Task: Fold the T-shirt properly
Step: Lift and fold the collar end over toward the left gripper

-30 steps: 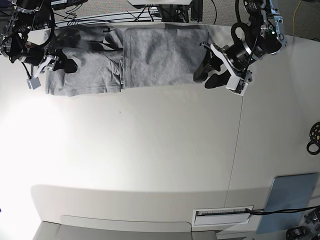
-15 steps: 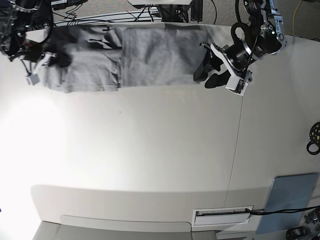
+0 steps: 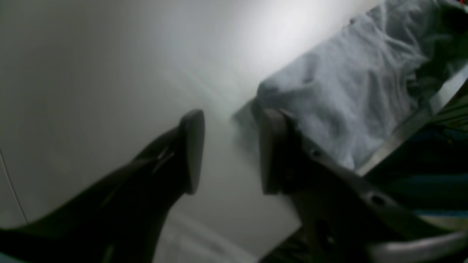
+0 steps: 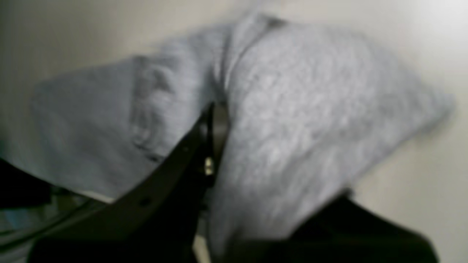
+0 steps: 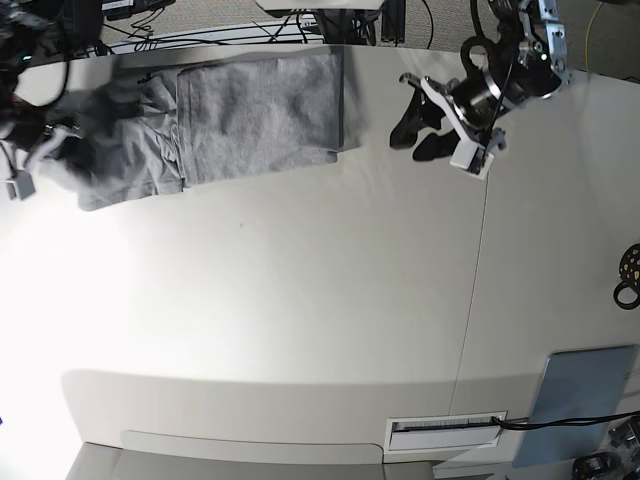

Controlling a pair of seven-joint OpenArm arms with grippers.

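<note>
The flat middle (image 5: 258,118) lies clear of my left gripper, so my right gripper keeps carrying the T-shirt's bunched end across until it meets the T-shirt's opposite edge (image 5: 336,108).
The heather-grey T-shirt (image 5: 255,115) lies along the table's far edge at the upper left, plain side up, with its left end bunched. My right gripper (image 5: 50,150) is shut on that bunched end; the right wrist view shows the gripper (image 4: 279,151) clamped with cloth (image 4: 310,109) pinched between the fingers. My left gripper (image 5: 415,137) is open and empty, to the right of the shirt's right edge and apart from it. In the left wrist view the left gripper (image 3: 230,153) has bare table between its fingers, and the shirt (image 3: 347,91) lies just beyond.
A grey-blue flat pad (image 5: 580,400) lies at the near right corner. A white label strip (image 5: 445,430) sits by the front edge. A black ring-shaped part (image 5: 630,275) lies at the right edge. Cables (image 5: 200,35) run behind the table's far edge.
The right gripper has pulled the shirt to the left and its left end has bunched up. The shirt's right edge has slid away from the open left gripper, which rose slightly.
</note>
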